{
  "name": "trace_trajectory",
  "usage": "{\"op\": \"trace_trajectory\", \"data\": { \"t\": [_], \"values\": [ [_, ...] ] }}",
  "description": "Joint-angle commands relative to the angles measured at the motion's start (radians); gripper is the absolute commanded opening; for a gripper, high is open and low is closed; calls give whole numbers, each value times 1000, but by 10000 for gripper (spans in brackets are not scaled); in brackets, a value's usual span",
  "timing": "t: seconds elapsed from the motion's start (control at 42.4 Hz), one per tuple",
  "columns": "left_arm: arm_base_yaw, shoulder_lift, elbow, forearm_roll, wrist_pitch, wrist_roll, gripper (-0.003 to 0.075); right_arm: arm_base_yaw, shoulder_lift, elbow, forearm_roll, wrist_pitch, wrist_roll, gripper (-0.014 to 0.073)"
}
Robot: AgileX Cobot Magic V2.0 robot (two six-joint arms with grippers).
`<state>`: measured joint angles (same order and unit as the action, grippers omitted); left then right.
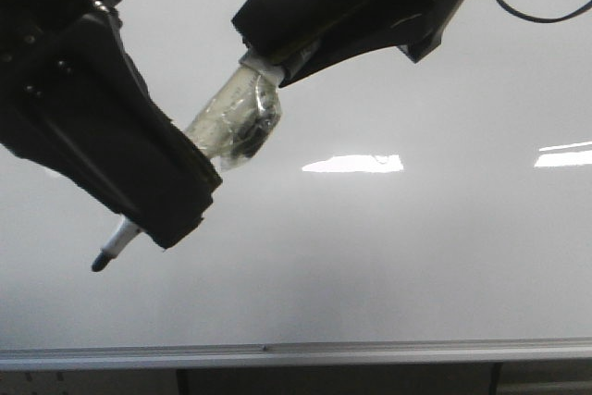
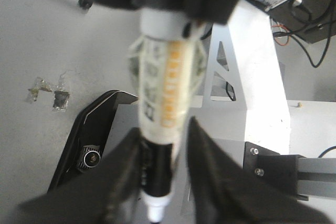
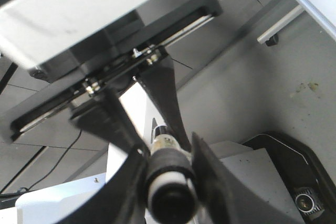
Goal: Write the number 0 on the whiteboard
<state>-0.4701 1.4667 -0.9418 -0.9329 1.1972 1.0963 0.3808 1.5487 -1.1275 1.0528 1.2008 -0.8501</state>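
Note:
The marker's front part (image 1: 120,234) is inside my left gripper, so my left gripper should open before my right gripper takes the marker to the whiteboard's upper area (image 1: 472,39).
The whiteboard (image 1: 416,256) fills the front view, with its silver bottom rail (image 1: 370,353) low down. No drawn number 0 shows on it. A marker (image 1: 231,127), its body wrapped in clear tape, spans between both grippers. My left gripper (image 1: 190,187) is shut on its front part, and the dark tip (image 1: 100,263) sticks out below it at the left, well in front of the board. In the left wrist view the fingers (image 2: 123,177) flank the marker (image 2: 163,93). My right gripper (image 1: 264,57) is shut on the marker's rear end (image 3: 170,182).
Bright light reflections (image 1: 353,164) lie on the board's middle and right. A black cable (image 1: 536,11) hangs at the upper right. The wrist views show the grey floor (image 2: 47,35), a white frame (image 2: 257,77) and a black camera housing (image 2: 89,156).

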Motion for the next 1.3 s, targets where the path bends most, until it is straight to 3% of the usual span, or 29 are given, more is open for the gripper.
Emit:
{"op": "trace_trajectory", "data": {
  "t": [0.0, 0.094, 0.142, 0.283, 0.496, 0.661, 0.944, 1.109, 1.275],
  "values": [
    [-8, -37, -30, -91, 45, 5, 469, -3, -58, -30, 9, 104, -15, -68],
    [-8, -37, -30, -91, 13, 5, 608, -6, -96, -26, -49, 71, -3, -68],
    [-8, -37, -30, -91, 0, 5, 634, -13, -119, -16, -67, 45, 9, -68],
    [-8, -37, -30, -76, -30, 5, 639, -51, -229, 50, -147, -91, 75, -64],
    [-8, -37, -30, -61, -32, 5, 636, -121, -495, 251, -318, -457, 188, -64],
    [-8, -37, -30, -61, -32, 5, 496, -184, -688, 393, -325, -658, 189, -64],
    [-8, -37, -30, -61, -16, 5, -15, -312, -855, 495, -328, -800, 188, -64],
    [-8, -37, -30, -61, -18, 5, -20, -323, -854, 481, -328, -818, 180, -69],
    [-8, -37, -30, -61, -18, 5, -20, -323, -732, 314, -338, -718, 181, -59]
  ]
}}
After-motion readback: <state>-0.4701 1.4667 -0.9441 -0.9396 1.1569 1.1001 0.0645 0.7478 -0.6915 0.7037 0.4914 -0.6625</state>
